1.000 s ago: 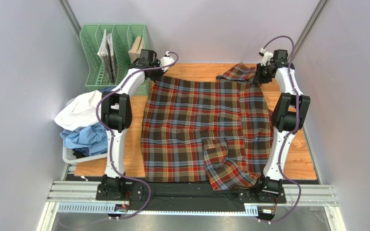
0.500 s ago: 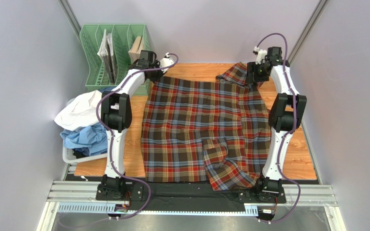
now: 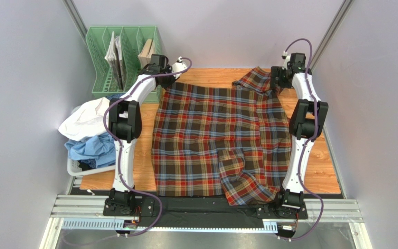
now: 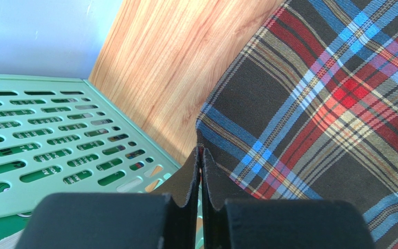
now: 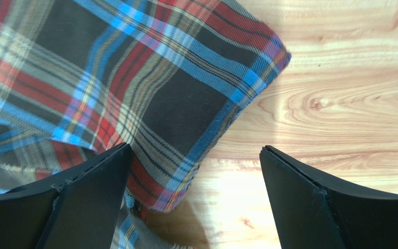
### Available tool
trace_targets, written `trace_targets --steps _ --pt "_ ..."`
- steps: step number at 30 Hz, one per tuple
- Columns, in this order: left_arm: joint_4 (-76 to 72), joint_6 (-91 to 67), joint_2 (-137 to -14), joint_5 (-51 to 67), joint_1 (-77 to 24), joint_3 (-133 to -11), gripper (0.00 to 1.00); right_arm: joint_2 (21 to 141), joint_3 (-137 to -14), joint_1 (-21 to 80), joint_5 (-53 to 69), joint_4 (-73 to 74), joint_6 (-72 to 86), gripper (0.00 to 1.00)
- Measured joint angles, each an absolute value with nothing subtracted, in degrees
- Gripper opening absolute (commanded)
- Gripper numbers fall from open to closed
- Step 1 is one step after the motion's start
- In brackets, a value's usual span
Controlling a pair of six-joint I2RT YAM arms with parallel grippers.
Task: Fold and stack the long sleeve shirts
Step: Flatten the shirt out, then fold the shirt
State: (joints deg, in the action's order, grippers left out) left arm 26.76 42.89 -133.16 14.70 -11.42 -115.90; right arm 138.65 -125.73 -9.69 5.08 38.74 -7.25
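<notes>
I should bring the far sleeve [image 3: 254, 79] inward over the shirt's body [image 3: 202, 97] with my right gripper before folding it, as that sleeve juts past the tartan shirt's far edge.
The tartan long sleeve shirt [image 3: 222, 140] lies spread over the wooden table, one sleeve folded across its near right part. My left gripper [image 3: 174, 80] sits at the shirt's far left corner. In the left wrist view its jaws [image 4: 200, 153] are pinched together on the edge of the plaid cloth [image 4: 315, 88]. My right gripper [image 3: 278, 83] hovers over the far right corner. In the right wrist view it [image 5: 196, 148] stands wide open, and the cloth corner [image 5: 133, 78] lies loose on the wood by the left finger. A white shirt [image 3: 84, 119] and a light blue shirt [image 3: 89, 148] lie bunched at the left.
A green slotted file rack [image 3: 123, 57] [image 4: 40, 145] holding papers stands at the far left, right beside my left gripper. The white and blue shirts rest in a pale basket [image 3: 74, 167] off the table's left edge. Bare wood [image 3: 320, 171] shows along the right side.
My right gripper has opened and let go of the shirt's far right corner, drawing back a little to the right. The left arm has stayed put.
</notes>
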Motion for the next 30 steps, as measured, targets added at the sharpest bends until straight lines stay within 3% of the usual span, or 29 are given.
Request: trace_targets --steps 6,9,13,15,18,19,21,28,30 --pt "27.0 42.8 -133.2 14.7 -11.4 -115.9 0.15 143.2 -128.5 -12.1 9.2 37.4 0.0 0.98" --pt "27.2 42.7 -133.2 14.6 -11.4 -115.9 0.23 144.8 -128.9 -13.8 12.8 36.8 3.2 0.88" --pt "27.7 42.4 -133.2 14.3 -11.4 -116.2 0.41 145.0 -129.6 -15.2 16.3 35.8 6.3 0.55" --pt "28.0 42.2 -133.2 14.2 -11.4 -116.7 0.45 145.0 -129.8 -15.5 17.8 35.2 7.9 0.54" --pt "28.0 41.8 -133.2 13.8 -11.4 -117.4 0.52 145.0 -130.2 -15.8 20.2 34.5 9.2 0.33" --pt "28.0 41.8 -133.2 13.6 -11.4 -117.6 0.52 145.0 -130.3 -15.9 21.2 34.2 9.7 0.16" --pt "28.1 41.6 -133.2 13.2 -11.4 -117.7 0.54 145.0 -130.4 -16.1 22.8 33.3 10.4 0.0" --pt "28.1 40.1 -133.2 11.9 -11.3 -117.9 0.57 142.7 -130.0 -16.1 27.1 31.3 11.6 0.0" --pt "28.1 39.4 -133.2 11.9 -11.2 -117.9 0.67 140.5 -129.3 -15.6 27.7 30.7 11.8 0.0"
